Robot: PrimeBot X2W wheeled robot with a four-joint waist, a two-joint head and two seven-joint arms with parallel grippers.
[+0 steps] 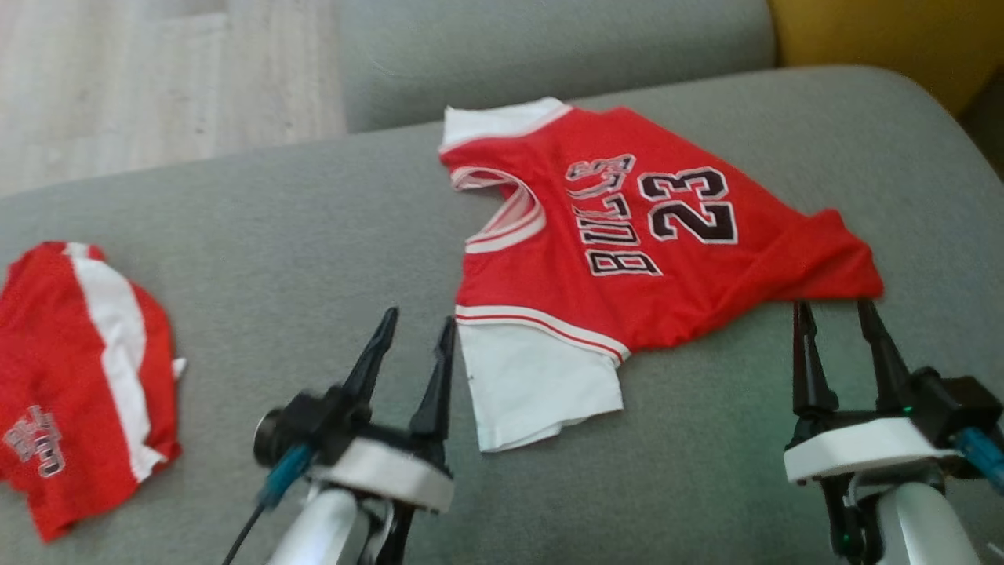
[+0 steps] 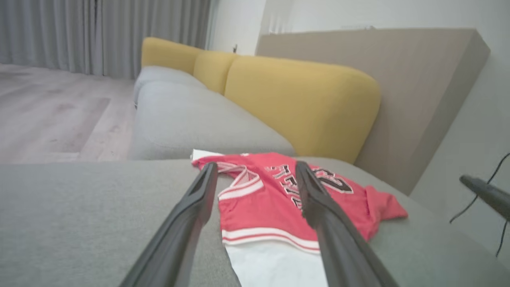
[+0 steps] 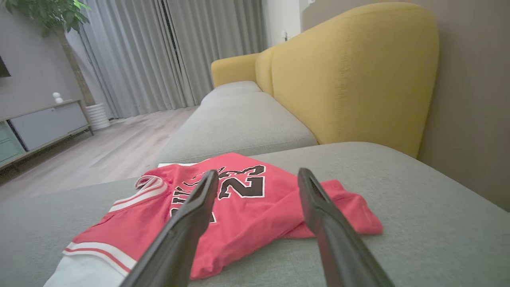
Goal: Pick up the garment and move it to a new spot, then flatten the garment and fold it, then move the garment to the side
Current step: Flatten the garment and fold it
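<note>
The near white sleeve (image 1: 540,388) is joined to the garment's red side by a striped seam (image 1: 547,326), so the red side will cover some lettering when I fold the sleeve over.
The garment (image 1: 627,235) is a red jersey with white sleeves, "BULLS" and "23" in black, lying rumpled on the grey sofa seat (image 1: 298,235). My left gripper (image 1: 416,322) stands open just left of the near white sleeve (image 1: 541,384), touching nothing. At the jersey's right hem corner, my right gripper (image 1: 835,306) is open too, its fingertips close to the cloth. The left wrist view has the jersey (image 2: 263,199) between and beyond my fingers (image 2: 199,191). In the right wrist view the jersey (image 3: 247,207) lies just ahead of the open gripper (image 3: 259,175).
Another red and white garment (image 1: 78,377) lies crumpled at the seat's left end. A yellow backrest (image 3: 350,71) runs along the right. A second grey cushion (image 1: 549,47) lies beyond, with wooden floor (image 1: 157,78) to the far left.
</note>
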